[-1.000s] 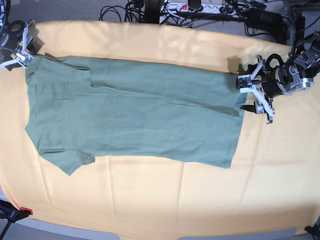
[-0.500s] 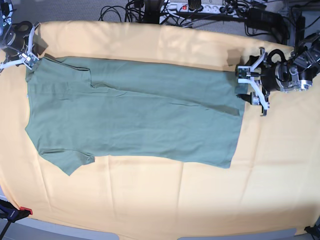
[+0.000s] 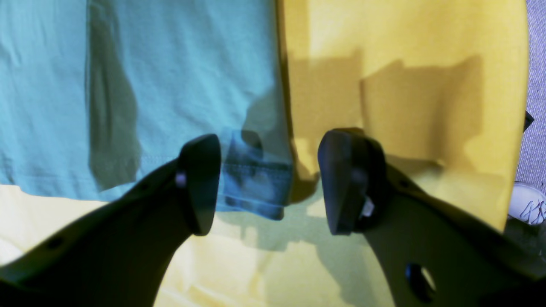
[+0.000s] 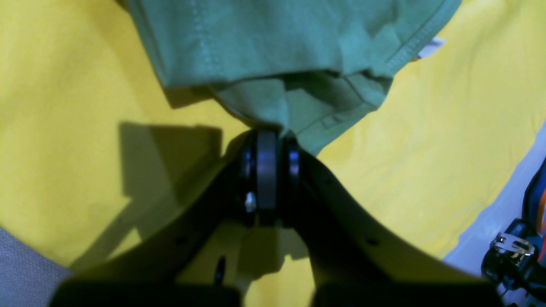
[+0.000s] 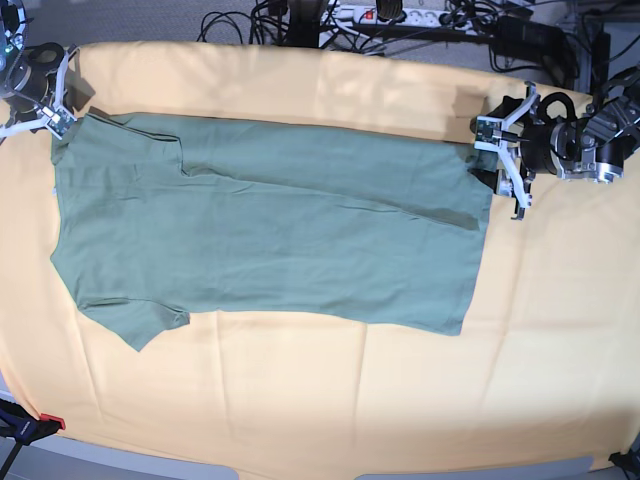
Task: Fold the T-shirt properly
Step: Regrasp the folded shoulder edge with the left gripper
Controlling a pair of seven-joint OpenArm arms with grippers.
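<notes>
The near hem corner point(image 3: 258, 185) lies loose inside the robot's left gripper, so that gripper should close on it before pulling the T-shirt toward the cloth's near edge point(image 5: 300, 50).
The sage-green T-shirt point(image 5: 260, 230) lies folded lengthwise on the yellow-orange cloth point(image 5: 330, 400), collar end to the left, hem to the right. My right gripper point(image 5: 60, 120) is at the shirt's far left corner. In the right wrist view this gripper point(image 4: 268, 138) is shut on a bunched fold of the T-shirt point(image 4: 298, 55). My left gripper point(image 5: 497, 160) stands open at the far hem corner. Seen from the left wrist, the stitched hem corner point(image 3: 256, 179) lies between the fingers point(image 3: 200, 183), which straddle it without touching.
Cables and a power strip point(image 5: 400, 15) lie beyond the cloth's far edge. A red clamp point(image 5: 45, 422) grips the near left corner. Grey floor point(image 3: 535, 64) shows past the cloth's edge in the left wrist view.
The right gripper has shut on the shirt's far left corner. The left gripper has moved toward the far edge, up to the hem corner, and stays open.
</notes>
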